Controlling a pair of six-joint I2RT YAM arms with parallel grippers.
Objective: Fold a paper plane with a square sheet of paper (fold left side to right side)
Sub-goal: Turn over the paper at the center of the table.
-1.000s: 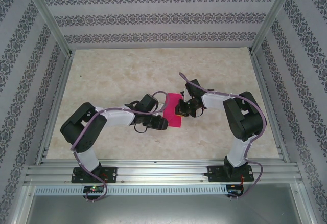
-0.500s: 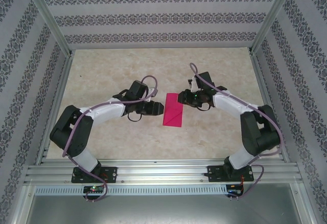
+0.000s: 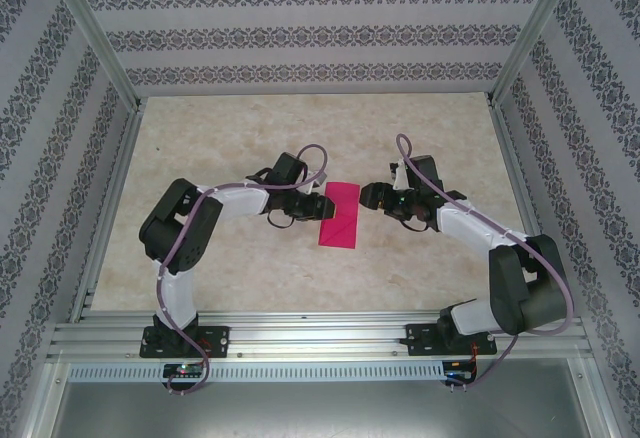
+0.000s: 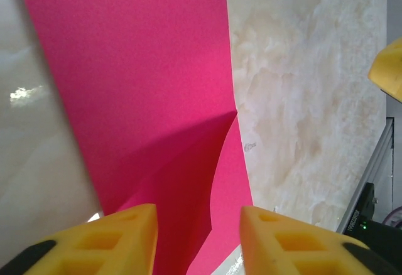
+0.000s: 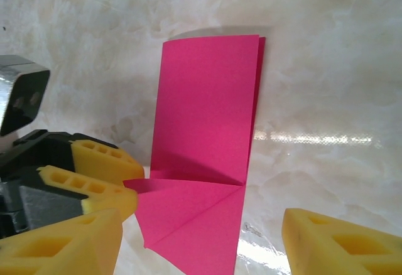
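Observation:
The pink paper's top layer (image 5: 207, 99) will swing open when I raise it with my right gripper, because a dark gap (image 5: 259, 71) runs between the layers.
The square sheet of paper (image 3: 340, 218) lies mid-table, bright pink and folded in half into a long rectangle (image 5: 207, 112); it is not a paper plane in shape. One corner flap (image 5: 188, 218) with a diagonal crease stands raised off it. My left gripper (image 3: 316, 205) is at the paper's left edge. Its yellow fingers (image 5: 100, 162) stand a little apart with the flap's tip between them, and the left wrist view shows a gap (image 4: 200, 237) over the pink paper (image 4: 138, 80). My right gripper (image 3: 366, 196) is just right of the paper, open (image 5: 207, 250), and touches nothing.
The tabletop (image 3: 300, 138) is pale and marble-patterned. Patterned walls and metal posts stand on three sides. An aluminium rail (image 3: 320, 333) with both arm bases runs along the near edge. The right gripper's yellow finger (image 4: 389, 68) shows at the left wrist view's edge.
My right gripper has let go of the paper's right edge, opened and backed off to the right. My left gripper has drawn back and returned to the left edge, where a flap is now raised.

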